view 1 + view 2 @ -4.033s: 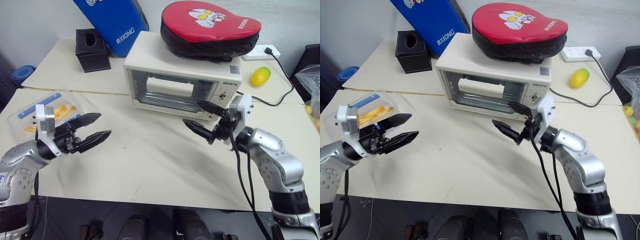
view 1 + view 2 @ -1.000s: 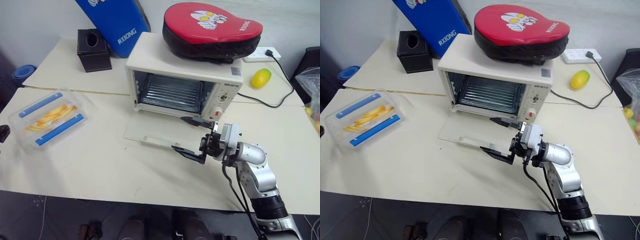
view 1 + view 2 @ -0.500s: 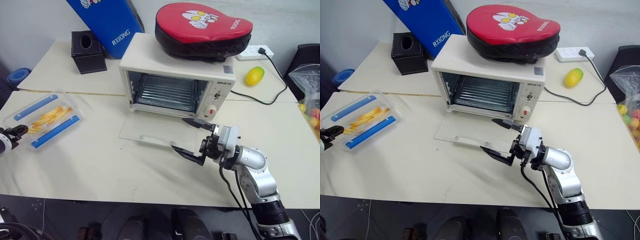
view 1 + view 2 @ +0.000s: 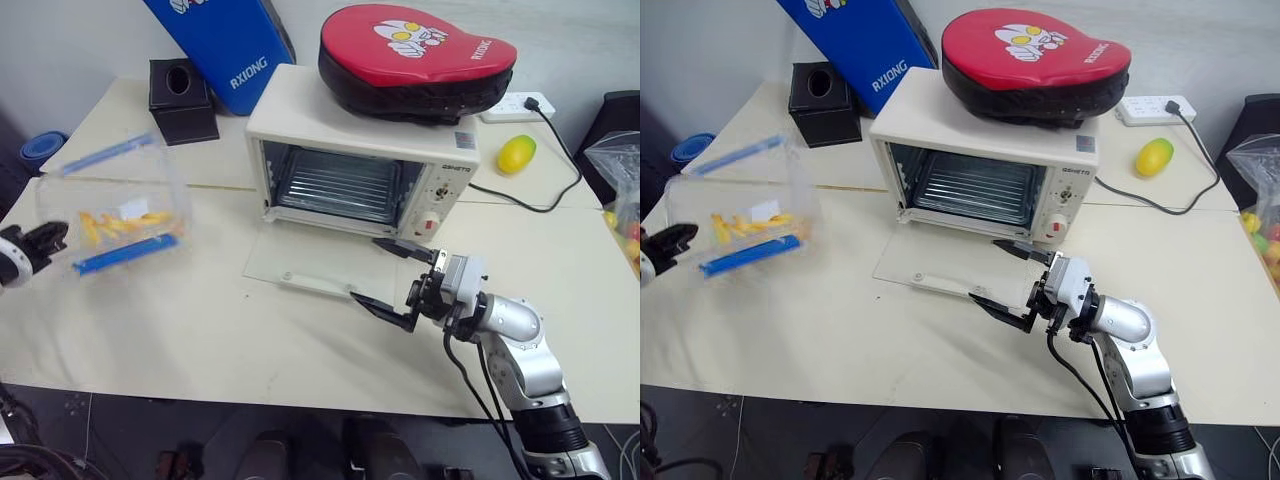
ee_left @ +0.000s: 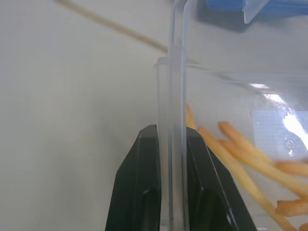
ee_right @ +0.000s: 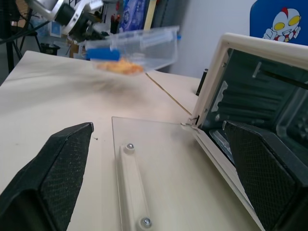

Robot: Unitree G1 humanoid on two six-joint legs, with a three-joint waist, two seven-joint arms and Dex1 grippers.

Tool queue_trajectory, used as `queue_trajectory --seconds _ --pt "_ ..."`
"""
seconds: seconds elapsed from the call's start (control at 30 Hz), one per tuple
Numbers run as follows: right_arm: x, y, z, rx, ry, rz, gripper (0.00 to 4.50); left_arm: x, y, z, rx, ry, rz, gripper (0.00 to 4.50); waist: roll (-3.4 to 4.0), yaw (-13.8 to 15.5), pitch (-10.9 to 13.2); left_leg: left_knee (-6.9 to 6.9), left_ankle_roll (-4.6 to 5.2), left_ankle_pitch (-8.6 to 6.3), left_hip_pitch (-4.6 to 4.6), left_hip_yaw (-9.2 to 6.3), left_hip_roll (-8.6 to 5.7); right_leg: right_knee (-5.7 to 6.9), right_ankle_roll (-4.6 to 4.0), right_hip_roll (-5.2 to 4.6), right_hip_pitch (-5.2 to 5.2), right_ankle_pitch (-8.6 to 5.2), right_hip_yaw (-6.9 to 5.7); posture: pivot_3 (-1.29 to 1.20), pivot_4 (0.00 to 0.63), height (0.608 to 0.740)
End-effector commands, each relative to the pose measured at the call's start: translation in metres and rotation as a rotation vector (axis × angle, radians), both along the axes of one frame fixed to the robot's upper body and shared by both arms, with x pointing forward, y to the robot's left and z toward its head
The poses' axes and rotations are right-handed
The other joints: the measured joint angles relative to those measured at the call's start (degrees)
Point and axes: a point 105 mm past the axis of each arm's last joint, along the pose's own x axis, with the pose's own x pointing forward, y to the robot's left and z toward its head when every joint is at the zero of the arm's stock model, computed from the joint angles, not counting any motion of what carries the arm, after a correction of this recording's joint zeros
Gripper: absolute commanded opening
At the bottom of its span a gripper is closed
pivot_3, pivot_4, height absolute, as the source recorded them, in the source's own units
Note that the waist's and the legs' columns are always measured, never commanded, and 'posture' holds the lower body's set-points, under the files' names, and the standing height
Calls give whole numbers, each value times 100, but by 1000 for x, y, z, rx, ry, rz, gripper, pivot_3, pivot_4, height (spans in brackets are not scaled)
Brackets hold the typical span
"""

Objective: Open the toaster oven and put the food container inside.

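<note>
My left gripper should keep bringing the food container over and let go of it on that door (image 4: 330, 262), as the toaster oven's glass door (image 4: 300, 255) lies flat below the oven's opening.
The cream-white toaster oven (image 4: 360, 150) stands at the middle back of the table. Its glass door (image 4: 320, 262) is dropped flat and the wire rack shows inside. The food container (image 4: 118, 205), clear with blue clips and yellow strips, hangs tilted above the table at the left. My left gripper (image 4: 52, 239) is shut on its left edge. In the left wrist view both black fingers (image 5: 144, 183) pinch the clear wall (image 5: 175, 96). My right gripper (image 4: 369, 270) stands open over the door's right front corner, holding nothing.
A black tissue box (image 4: 182, 100) and a blue pad (image 4: 222, 40) stand at the back left. A red pad (image 4: 415, 55) lies on the oven. A yellow fruit (image 4: 520, 153) and a black cable (image 4: 560, 150) lie at the back right, with a bag (image 4: 620, 180) at the right edge.
My left gripper moved out towards the left edge, shut on the container's left edge and lifted it off the table, tilted. The right gripper has pulled the oven door down and is still open.
</note>
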Motion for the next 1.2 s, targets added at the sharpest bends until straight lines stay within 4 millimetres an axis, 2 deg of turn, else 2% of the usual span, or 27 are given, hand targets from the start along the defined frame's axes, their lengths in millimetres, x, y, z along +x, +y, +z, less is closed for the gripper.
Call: queue_trajectory --seconds 0.03,0.07,0.13,0.3,0.43,0.7,0.77,0.83,0.93,1.03,1.2 --pt "1 -23 4 -11 -34 -101 4500 0 -47 17 109 18 -195 186 3 27 2 -1 3 -2 0 -1 -1 0 0 0 1 0 2 0 150 740" --pt "0 -27 2 -17 -30 -122 4500 1 -59 14 126 55 -229 186 6 43 3 -1 6 -3 0 0 -2 -1 0 -1 1 0 7 0 150 740" --pt "-5 -38 -2 -29 -18 -166 4500 3 -100 12 129 85 -373 186 6 91 3 0 7 -4 0 1 -3 -1 0 0 0 0 10 0 150 740" --pt "-16 -46 -9 -32 2 -220 4500 12 -149 7 126 93 -469 186 5 87 4 4 2 -1 -1 1 -3 3 0 3 0 0 15 0 150 740" --pt "-20 -44 -11 -15 10 -243 4500 26 -173 2 162 99 -484 186 5 55 4 5 -8 5 0 5 -1 4 1 10 -2 0 19 0 150 740" --pt "-23 -39 -13 5 8 -263 4500 55 -215 -7 112 83 -509 186 6 103 4 8 -12 12 1 5 -2 4 1 11 -2 0 20 0 150 740" --pt "-23 -38 -12 8 5 -264 4500 58 -221 -9 101 80 -510 186 5 103 4 10 -12 12 1 5 -2 4 1 11 -2 0 19 0 150 740" --pt "-23 -38 -12 13 3 -268 4500 59 -225 -10 91 79 -508 910 6 93 4 10 -12 12 1 5 -2 4 1 11 -2 0 19 0 150 740" --pt "-23 -37 -12 19 3 -273 4500 61 -228 -5 74 55 -514 1746 6 91 4 10 -17 14 2 5 -1 3 1 11 -2 0 19 0 150 740" --pt "-23 -37 -12 19 9 -280 4500 62 -225 12 21 -37 -526 2633 6 91 4 11 -18 15 3 5 -2 2 1 11 -2 0 19 0 150 740" --pt "-28 -37 -9 7 54 -253 4500 39 -213 49 -76 -211 -680 2633 6 88 4 11 -19 16 3 5 -1 3 0 11 -3 0 17 0 150 740"
